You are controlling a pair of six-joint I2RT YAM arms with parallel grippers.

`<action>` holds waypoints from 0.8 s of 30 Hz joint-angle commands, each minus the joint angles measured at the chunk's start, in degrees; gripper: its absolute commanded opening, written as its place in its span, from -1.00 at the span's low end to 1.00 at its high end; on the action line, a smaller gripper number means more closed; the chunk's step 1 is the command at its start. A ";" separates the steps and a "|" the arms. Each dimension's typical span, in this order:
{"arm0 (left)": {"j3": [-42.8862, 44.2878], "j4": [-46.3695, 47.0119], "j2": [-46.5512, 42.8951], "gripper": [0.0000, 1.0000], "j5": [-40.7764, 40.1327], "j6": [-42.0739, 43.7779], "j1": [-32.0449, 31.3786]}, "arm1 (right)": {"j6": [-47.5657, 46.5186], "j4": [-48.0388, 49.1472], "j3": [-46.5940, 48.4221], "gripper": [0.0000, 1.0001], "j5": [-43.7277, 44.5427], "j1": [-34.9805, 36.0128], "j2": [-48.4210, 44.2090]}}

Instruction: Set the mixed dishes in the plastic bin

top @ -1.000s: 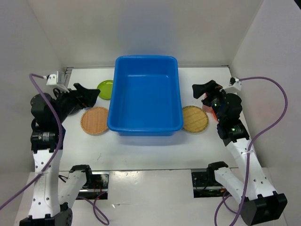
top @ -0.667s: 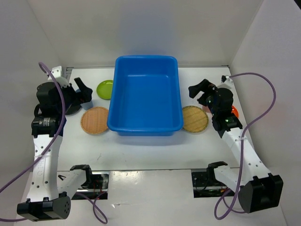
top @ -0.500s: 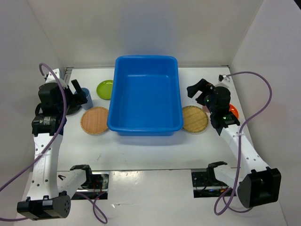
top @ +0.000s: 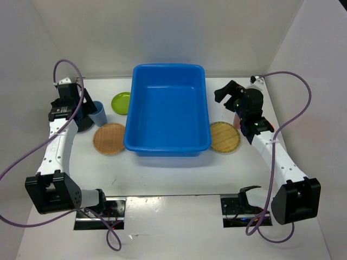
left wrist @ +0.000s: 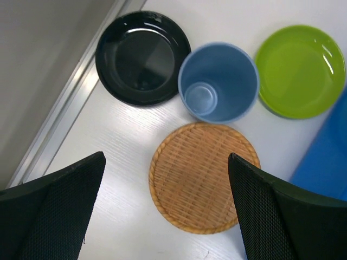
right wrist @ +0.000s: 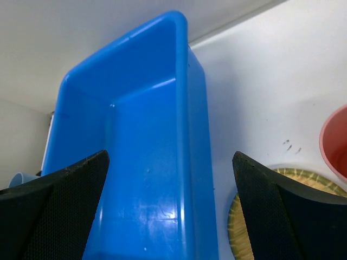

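Note:
I expect the reddish-pink cup will fit inside the light-blue cup when I lower it in, because the light-blue cup is empty and gets narrower from a wide opening.
The blue plastic bin stands at the table's middle with nothing in it. Left of it lie a lime-green plate, a tan bamboo plate and a glossy black plate. My left gripper is open and empty, high above the table near the light-blue cup. My right gripper is open and empty, above the bin's right rim. The second bamboo plate lies right of the bin. The reddish-pink cup shows beside it. The orange plate is hidden behind my right arm.
An upright light-blue cup stands between the black plate and the lime-green plate. White walls close in the table on the left, back and right. The bin's corner lies just right of the left bamboo plate.
Both arms have swung up and back. The left gripper moved left, off the lime plate to above the cup. The right gripper moved further back, and the arm now covers the orange plate.

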 commanded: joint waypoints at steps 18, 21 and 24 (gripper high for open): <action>4.10 10.47 12.05 0.94 0.73 -4.23 3.05 | -0.01 -1.02 5.94 0.98 6.07 -0.68 -0.67; 4.63 10.47 13.72 0.89 -0.15 -4.23 3.05 | 0.51 -0.50 4.89 0.98 4.58 -1.21 -1.19; 4.10 10.47 15.82 0.87 0.37 -4.85 3.05 | 0.52 0.21 4.89 0.98 4.57 -1.21 -1.19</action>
